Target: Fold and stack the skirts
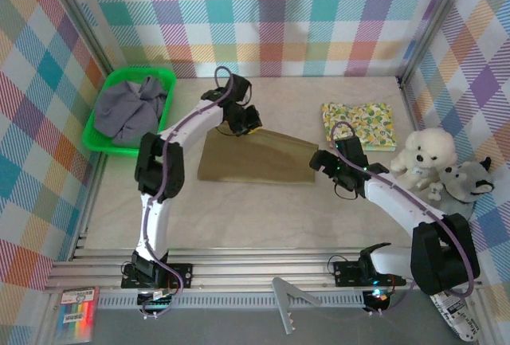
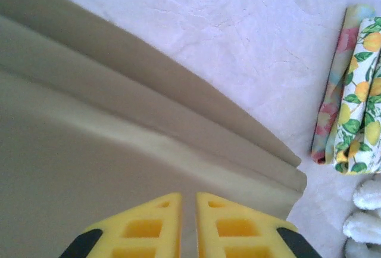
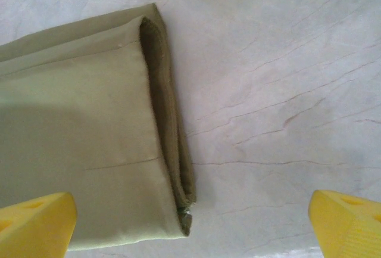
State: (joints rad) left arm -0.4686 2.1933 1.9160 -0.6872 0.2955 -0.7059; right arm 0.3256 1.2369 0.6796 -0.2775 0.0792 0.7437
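Note:
The olive-brown skirt's layers [image 3: 164, 100] are open at its end far from my left gripper, so my right gripper should pinch that end's near corner [image 3: 186, 219] and fold them over.
The olive-brown skirt [image 1: 255, 158] lies folded flat mid-table. My left gripper [image 1: 243, 124] sits at its far left corner. In the left wrist view its yellow fingers [image 2: 155, 222] are nearly together, with no cloth [image 2: 89, 151] in the narrow gap, so the left gripper [image 2: 189, 197] is empty. My right gripper [image 1: 321, 162] hovers at the skirt's right edge. It [image 3: 191, 201] stands wide open over the folded waist edge [image 3: 172, 127]. The floral skirt [image 1: 358, 126] [image 2: 357, 91] lies folded at the far right. The grey-lavender skirt [image 1: 127, 107] is bunched in the basket.
A green plastic basket [image 1: 107, 146] stands at the far left. A white plush toy [image 1: 422, 154] [image 2: 366, 195] and a grey one [image 1: 468, 179] sit at the right edge. Checked walls enclose the table on three sides.

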